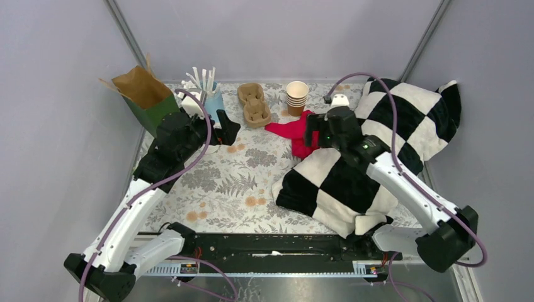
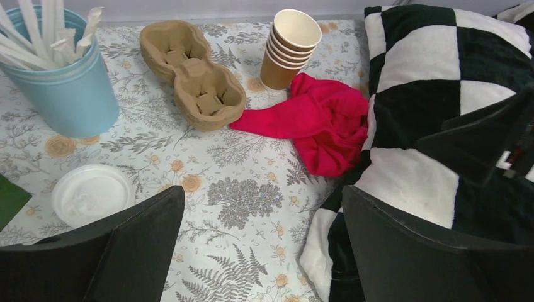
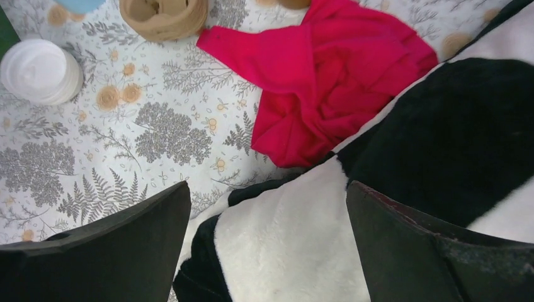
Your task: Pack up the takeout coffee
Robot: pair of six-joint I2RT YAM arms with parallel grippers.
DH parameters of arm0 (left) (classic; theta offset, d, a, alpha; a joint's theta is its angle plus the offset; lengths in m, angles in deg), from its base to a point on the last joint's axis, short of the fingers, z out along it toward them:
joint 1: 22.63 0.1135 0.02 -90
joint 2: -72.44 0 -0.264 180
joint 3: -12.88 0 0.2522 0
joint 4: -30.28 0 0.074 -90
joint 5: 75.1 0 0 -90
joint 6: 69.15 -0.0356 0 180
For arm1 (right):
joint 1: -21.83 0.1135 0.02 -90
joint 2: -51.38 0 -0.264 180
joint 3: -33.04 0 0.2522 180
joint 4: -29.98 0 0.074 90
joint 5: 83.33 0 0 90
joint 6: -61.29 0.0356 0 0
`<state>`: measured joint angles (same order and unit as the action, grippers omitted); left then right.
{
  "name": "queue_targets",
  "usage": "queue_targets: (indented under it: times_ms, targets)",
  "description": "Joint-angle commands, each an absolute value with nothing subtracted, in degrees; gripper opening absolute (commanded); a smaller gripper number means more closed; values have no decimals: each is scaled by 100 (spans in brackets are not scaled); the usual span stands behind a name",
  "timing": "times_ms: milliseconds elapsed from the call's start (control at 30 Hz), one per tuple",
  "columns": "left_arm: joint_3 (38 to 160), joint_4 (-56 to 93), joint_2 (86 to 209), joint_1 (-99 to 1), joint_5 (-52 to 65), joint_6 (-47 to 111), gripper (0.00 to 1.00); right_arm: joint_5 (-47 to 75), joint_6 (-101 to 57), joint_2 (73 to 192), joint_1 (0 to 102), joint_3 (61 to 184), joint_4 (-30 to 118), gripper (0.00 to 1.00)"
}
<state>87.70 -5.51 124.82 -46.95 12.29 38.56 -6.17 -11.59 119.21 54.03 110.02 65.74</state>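
Note:
My right gripper is moving toward the stack of paper cups (image 1: 296,100). The stack stands upright, clear of the cup carrier, so I should keep moving toward its rim (image 1: 304,93) until my fingers are on either side of the rim.
The takeout coffee does not show in any view. My left gripper (image 1: 228,128) (image 2: 262,195) hangs open over the floral tablecloth (image 2: 245,201) at the back left, nothing between its fingers. A round white lid (image 2: 91,194) (image 3: 39,70) lies just left of it. My right gripper (image 1: 310,133) (image 3: 267,189) is open too, hovering over the edge of a black-and-white checkered blanket (image 1: 378,145) (image 3: 302,251), close to a red cloth (image 1: 293,131) (image 3: 327,75).
Along the back stand a green bag with brown paper inside (image 1: 146,94), a blue cup of wrapped straws (image 2: 60,82), a moulded cardboard cup carrier (image 2: 192,72) and a stack of lidless paper cups (image 2: 289,47). The blanket covers the right half of the table.

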Motion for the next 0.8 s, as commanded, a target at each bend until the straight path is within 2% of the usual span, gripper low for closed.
queue_targets:
  times_ms: [0, 67, 267, 567, 633, 767]
  targets:
    - [8909, -15, 12608, -4898, 1472, 3672, 99, -741, -828, 12215, 5550, 11362, 6075, 100]
    - [8915, 42, 12675, -4931, 1472, 3678, 99, -730, -823, 12428, 5553, 11497, 5984, 100]
    - [8835, 126, 12840, -4926, 2714, 3874, 99, -821, -715, 13507, 5541, 12267, 6084, 100]
    - [8505, 74, 12689, -4926, 3393, 3585, 99, -747, 121, 14892, 5107, 13138, 5901, 99]
    - [8381, 119, 12585, -4926, 3351, 3550, 99, -719, 155, 15265, 5025, 13466, 5974, 94]
    - [8378, 94, 12593, -4925, 3082, 3502, 99, -1423, 56, 16036, 4986, 14443, 6499, 86]
